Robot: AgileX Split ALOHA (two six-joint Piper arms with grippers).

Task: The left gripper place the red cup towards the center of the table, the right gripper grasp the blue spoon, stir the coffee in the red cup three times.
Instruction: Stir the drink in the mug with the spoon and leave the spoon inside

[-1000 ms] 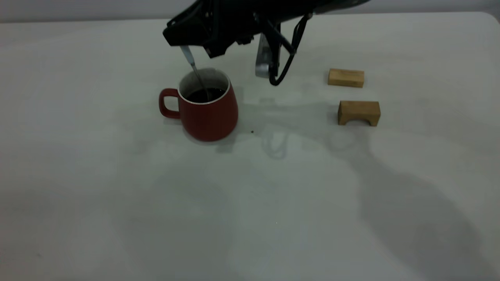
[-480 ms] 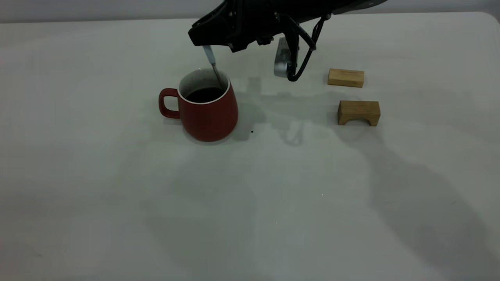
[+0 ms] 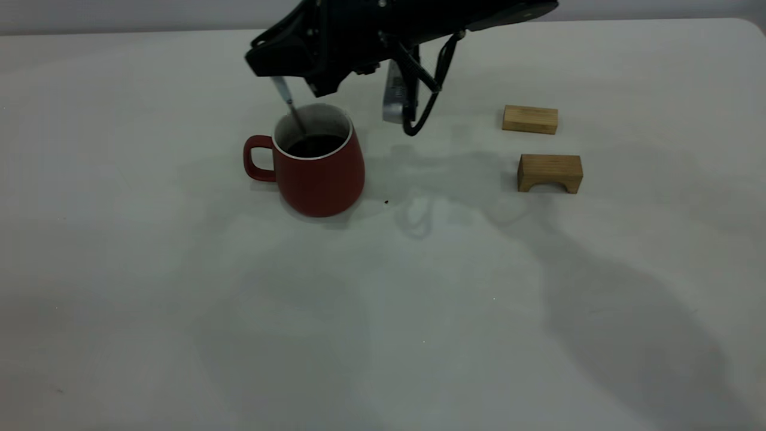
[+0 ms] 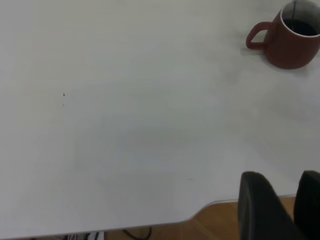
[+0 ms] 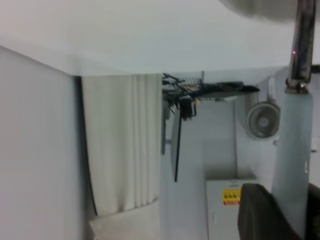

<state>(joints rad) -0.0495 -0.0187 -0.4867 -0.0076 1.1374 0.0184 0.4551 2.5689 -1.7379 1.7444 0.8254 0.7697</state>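
Note:
The blue spoon is high in my right gripper, and its metal end (image 3: 301,129) is only shallow in the coffee. Next, I lower the spoon deeper into the red cup (image 3: 316,146) before I open my gripper.
The red cup (image 3: 317,170) stands upright on the table (image 3: 383,299), handle pointing left, with dark coffee (image 3: 315,145) inside. It also shows far off in the left wrist view as the red cup (image 4: 287,42). My right gripper (image 3: 276,75) hovers just above the cup's left rim, shut on the pale handle of the blue spoon (image 3: 291,108). The spoon leans down with its metal end dipped in the coffee. In the right wrist view the spoon (image 5: 296,145) sits between the right gripper's (image 5: 287,197) dark fingers. My left gripper (image 4: 281,182) is parked at the table's edge, partly open and holding nothing.
Two wooden blocks lie to the right of the cup: a flat one (image 3: 530,119) farther back and an arch-shaped one (image 3: 550,172) nearer. A tiny dark speck (image 3: 386,202) sits just right of the cup's base. The table edge (image 4: 200,207) runs close to the left gripper.
The right gripper swung right across the cup half a second ago and is now back at the left, carrying the spoon from the right rim to the left side. The cup stayed put.

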